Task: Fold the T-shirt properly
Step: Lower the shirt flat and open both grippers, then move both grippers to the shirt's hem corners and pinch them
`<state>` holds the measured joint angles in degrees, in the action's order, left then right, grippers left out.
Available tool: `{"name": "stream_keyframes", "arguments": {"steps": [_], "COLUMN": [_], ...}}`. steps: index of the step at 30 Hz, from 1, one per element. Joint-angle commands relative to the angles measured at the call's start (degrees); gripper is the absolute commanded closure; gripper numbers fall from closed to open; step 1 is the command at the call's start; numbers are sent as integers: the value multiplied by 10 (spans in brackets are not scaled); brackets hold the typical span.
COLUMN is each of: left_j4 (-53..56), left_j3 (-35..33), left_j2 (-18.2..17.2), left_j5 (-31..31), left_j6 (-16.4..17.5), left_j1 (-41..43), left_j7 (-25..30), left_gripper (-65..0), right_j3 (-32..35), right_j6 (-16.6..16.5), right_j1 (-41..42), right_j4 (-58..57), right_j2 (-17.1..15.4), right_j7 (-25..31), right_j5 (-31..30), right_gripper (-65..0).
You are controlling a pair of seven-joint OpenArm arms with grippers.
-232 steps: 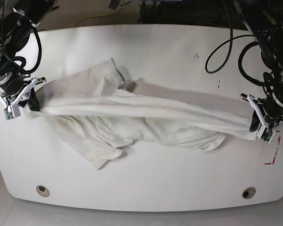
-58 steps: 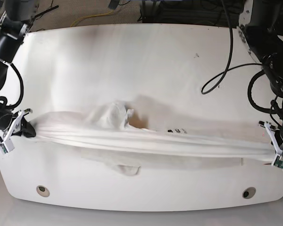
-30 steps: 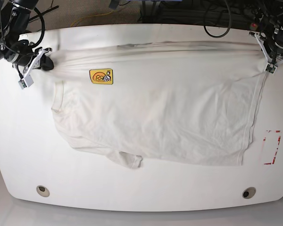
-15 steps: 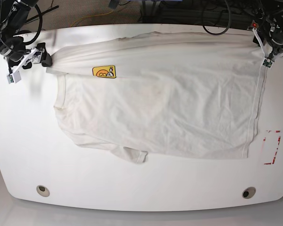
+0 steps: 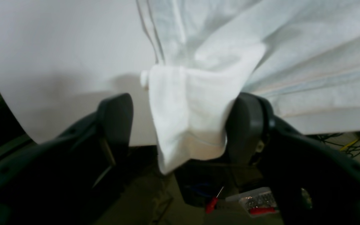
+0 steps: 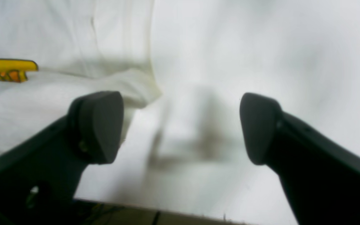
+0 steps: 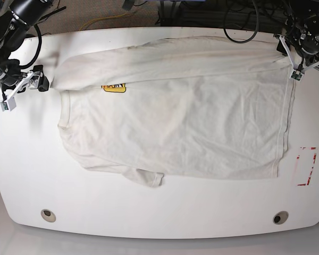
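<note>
The doubled near edge runs across the yellow print (image 7: 115, 88). When I next grip and move the T-shirt (image 7: 175, 125), more of the print will show, but the fold will still cover part of it.
The off-white T-shirt (image 7: 175, 122) lies spread flat on the white table (image 7: 159, 212), its near edge doubled over and partly covering the yellow patch label (image 7: 114, 87). My right gripper (image 7: 21, 90) is open just left of the shirt's shoulder in the base view. In the right wrist view it (image 6: 180, 106) holds nothing, with the sleeve (image 6: 58, 93) and label (image 6: 9, 70) to its left. At the shirt's near corner, on the right in the base view, my left gripper (image 7: 295, 64) is open. Its wrist view shows a bunched corner (image 5: 192, 109) lying loose between the fingers of the left gripper (image 5: 180, 109), against the right finger (image 5: 245, 125).
A red-marked rectangle (image 7: 307, 166) is on the table right of the shirt's hem in the base view. Two round holes (image 7: 48, 215) (image 7: 280, 217) sit near the far edge. Cables (image 7: 106, 21) run on the floor beyond the table's near edge.
Both grippers have opened and let go of the shirt's near corners. The right gripper has drawn back to the left in the base view, and the shirt's near edge has settled over part of the label.
</note>
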<state>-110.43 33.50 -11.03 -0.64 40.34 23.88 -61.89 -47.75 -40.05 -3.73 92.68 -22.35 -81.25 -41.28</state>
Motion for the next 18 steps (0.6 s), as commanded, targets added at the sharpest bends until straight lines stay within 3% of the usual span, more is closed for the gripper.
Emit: {"name": "stream_keyframes", "arguments": {"steps": [1, 5, 9, 15, 18], "left_j4": [-13, -24, -35, -39, -40], "left_j3": [5, 6, 14, 60, 65], "left_j2": [-8, -4, 3, 3, -18], "left_j5": [-3, -3, 23, 137, 188], "left_j6": [-3, -3, -3, -3, -3], "left_j1": [0, -2, -12, -28, -45], "left_j7": [2, 2, 2, 0, -49], "left_gripper": [-419, -376, -347, -350, -350], "right_j3": [-19, -21, -11, 25, 46], "right_j6": [1, 1, 1, 1, 1], "right_j1": [6, 7, 33, 108, 152], "right_j4": [10, 9, 8, -48, -107], "right_j2": [-15, -14, 0, 13, 9], "right_j7": [13, 13, 28, 45, 77], "right_j5": [-71, -108, -68, 23, 55], "right_gripper": [-563, -558, -558, -556, -555]}}
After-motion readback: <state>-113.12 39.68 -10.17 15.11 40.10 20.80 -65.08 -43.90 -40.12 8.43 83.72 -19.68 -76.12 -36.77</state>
